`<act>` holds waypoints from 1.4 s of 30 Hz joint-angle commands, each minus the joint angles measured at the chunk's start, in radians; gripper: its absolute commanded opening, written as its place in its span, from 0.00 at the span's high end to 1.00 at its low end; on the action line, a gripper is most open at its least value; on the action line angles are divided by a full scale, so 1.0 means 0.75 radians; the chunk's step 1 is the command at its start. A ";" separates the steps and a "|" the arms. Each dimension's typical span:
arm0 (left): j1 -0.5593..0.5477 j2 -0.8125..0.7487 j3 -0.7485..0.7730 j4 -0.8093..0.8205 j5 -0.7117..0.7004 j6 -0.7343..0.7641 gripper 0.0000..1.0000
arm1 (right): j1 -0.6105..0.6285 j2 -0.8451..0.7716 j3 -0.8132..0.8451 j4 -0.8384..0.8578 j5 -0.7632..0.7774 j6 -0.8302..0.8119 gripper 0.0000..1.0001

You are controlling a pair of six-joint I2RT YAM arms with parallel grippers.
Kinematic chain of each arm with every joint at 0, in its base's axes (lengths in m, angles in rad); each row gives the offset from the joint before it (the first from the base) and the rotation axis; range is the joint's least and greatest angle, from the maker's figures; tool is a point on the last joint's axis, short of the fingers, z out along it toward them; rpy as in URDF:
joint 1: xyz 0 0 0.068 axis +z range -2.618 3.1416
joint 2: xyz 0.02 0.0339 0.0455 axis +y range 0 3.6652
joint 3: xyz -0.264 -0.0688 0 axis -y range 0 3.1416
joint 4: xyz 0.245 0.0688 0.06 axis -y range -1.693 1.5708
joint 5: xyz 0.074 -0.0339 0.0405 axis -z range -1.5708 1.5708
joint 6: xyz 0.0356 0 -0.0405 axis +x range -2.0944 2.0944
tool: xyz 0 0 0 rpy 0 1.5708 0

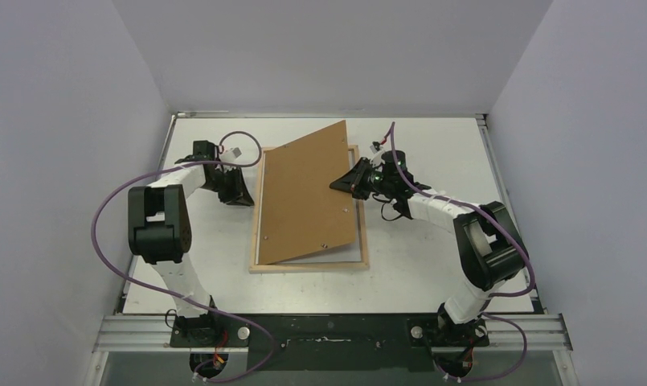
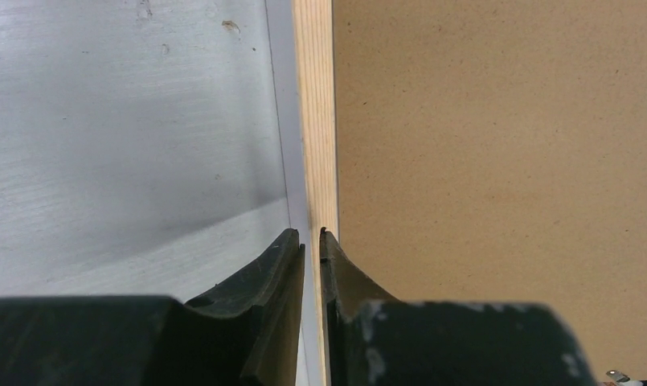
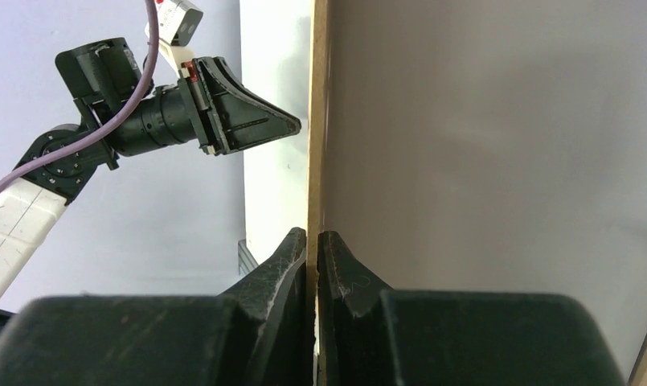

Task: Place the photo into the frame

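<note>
The backing panel rests against the slat by the robot's left gripper but the panel's opposite edge (image 1: 348,154) is raised, so the right gripper should bring that edge down into the frame (image 1: 362,237).
The light wood frame (image 1: 308,266) lies flat at mid-table. A brown fibreboard backing panel (image 1: 308,193) lies askew over it, its right edge raised. My right gripper (image 1: 340,183) is shut on that right edge; the right wrist view shows the thin board edge (image 3: 317,121) pinched between the jaws (image 3: 312,235), with a pale grey face (image 3: 497,145) beside it. My left gripper (image 1: 243,197) is at the frame's left slat (image 2: 313,121), jaws (image 2: 309,235) almost together and holding nothing, the panel (image 2: 497,161) just right of them. The photo's printed side is out of view.
Grey-white walls enclose the table on three sides. A metal rail (image 1: 328,331) runs along the near edge by the arm bases. Purple cables loop from both arms. The left arm's gripper shows in the right wrist view (image 3: 292,125).
</note>
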 commanded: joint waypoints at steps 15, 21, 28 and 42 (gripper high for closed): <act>-0.038 0.055 -0.018 0.077 -0.007 0.001 0.98 | 0.026 -0.003 -0.039 0.233 0.005 0.063 0.95; -0.041 0.066 -0.026 0.086 0.000 0.003 0.99 | 0.057 0.024 -0.034 0.236 0.019 0.049 0.95; -0.041 0.067 -0.027 0.080 0.010 0.007 1.00 | 0.068 0.047 0.029 -0.030 0.119 -0.135 0.87; -0.027 0.051 -0.020 0.078 0.030 -0.004 1.00 | 0.182 0.100 0.396 -0.876 0.674 -0.563 0.10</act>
